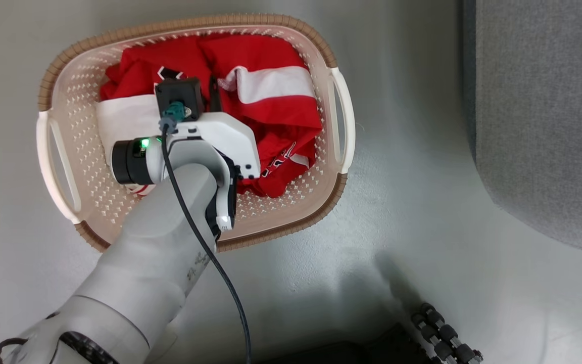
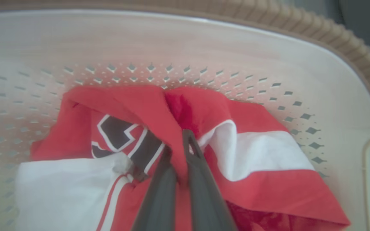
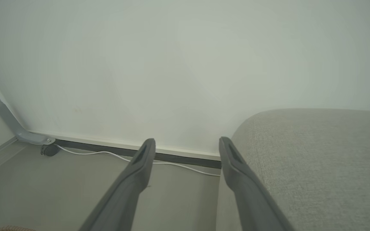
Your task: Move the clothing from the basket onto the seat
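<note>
My gripper will carry the red clothing away, and the heap (image 1: pixel 286 115) beside it should stay in the basket, because a crease (image 1: pixel 205 57) separates the two.
The red clothing (image 1: pixel 271 116) with white panels lies bunched inside the cream perforated basket (image 1: pixel 63 101) on the floor. My left arm reaches down into the basket. In the left wrist view my left gripper (image 2: pixel 178 142) is shut on a raised red fold of the clothing (image 2: pixel 153 102), next to a black-and-white printed mark. The basket wall (image 2: pixel 185 48) rises behind it. The grey seat (image 1: pixel 548 121) stands to the right of the basket. My right gripper (image 3: pixel 187 144) stands open with nothing between its fingers, beside the seat's rounded edge (image 3: pixel 316 154).
A white wall and dark skirting with a white cable (image 3: pixel 114 154) run behind the seat. A grey metal leg (image 3: pixel 8 118) with a caster stands at the left. The robot's dark base with rollers (image 1: pixel 442 336) sits near the bottom of the head view.
</note>
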Motion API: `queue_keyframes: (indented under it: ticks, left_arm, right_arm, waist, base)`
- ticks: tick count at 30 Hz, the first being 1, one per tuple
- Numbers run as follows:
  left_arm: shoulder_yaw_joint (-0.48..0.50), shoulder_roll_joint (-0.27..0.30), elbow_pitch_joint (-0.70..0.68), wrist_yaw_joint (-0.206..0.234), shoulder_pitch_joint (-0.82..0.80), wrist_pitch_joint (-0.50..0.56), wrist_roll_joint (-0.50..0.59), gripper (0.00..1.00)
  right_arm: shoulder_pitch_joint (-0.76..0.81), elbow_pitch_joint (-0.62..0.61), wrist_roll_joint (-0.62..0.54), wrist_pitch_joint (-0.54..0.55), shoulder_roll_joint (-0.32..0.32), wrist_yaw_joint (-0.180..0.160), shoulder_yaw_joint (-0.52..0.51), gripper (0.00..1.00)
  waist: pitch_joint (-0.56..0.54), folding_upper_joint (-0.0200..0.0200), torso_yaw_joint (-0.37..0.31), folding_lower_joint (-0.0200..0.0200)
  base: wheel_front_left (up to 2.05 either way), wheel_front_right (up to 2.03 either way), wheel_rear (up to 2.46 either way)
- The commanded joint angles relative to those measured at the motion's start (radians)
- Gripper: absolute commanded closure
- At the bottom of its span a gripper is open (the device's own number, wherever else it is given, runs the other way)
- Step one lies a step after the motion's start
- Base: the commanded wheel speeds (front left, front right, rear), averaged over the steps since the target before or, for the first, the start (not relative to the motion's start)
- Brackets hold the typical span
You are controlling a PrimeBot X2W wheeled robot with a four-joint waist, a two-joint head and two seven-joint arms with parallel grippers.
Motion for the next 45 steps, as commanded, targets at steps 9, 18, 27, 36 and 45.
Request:
queue_keyframes:
  ticks: [9, 18, 27, 36, 45]
  left_arm:
    - [0.027, 0.003, -0.074, -0.017, 0.121, -0.006, 0.086, 1.0]
    - [0.089, 0.003, -0.173, -0.026, 0.204, -0.006, 0.196, 1.0]
    - [0.144, 0.003, -0.282, -0.064, 0.321, -0.006, 0.33, 1.0]
    - [0.213, 0.003, -0.422, -0.121, 0.424, -0.006, 0.483, 1.0]
    - [0.283, 0.003, -0.488, -0.192, 0.44, -0.006, 0.606, 1.0]
  right_arm:
    - [0.064, 0.035, 0.009, -0.006, -0.01, 0.004, 0.012, 0.0]
    - [0.092, 0.083, -0.003, -0.006, -0.006, 0.004, 0.051, 0.0]
    - [0.154, 0.139, -0.029, -0.006, 0.008, 0.004, 0.089, 0.0]
    - [0.229, 0.213, -0.062, -0.006, 0.05, 0.004, 0.119, 0.0]
    - [0.286, 0.278, -0.096, -0.006, 0.104, 0.004, 0.136, 0.0]
  waist:
    - [-0.127, 0.0, 0.02, 0.0]
    - [-0.266, 0.0, 0.05, 0.0]
    - [-0.45, 0.0, 0.103, 0.0]
    - [-0.629, 0.0, 0.155, 0.0]
    - [-0.757, 0.0, 0.175, 0.0]
  base:
    - [0.0, 0.0, 0.0]
    - [0.0, 0.0, 0.0]
    - [0.0, 0.0, 0.0]
    - [0.0, 0.0, 0.0]
    - [0.0, 0.0, 0.0]
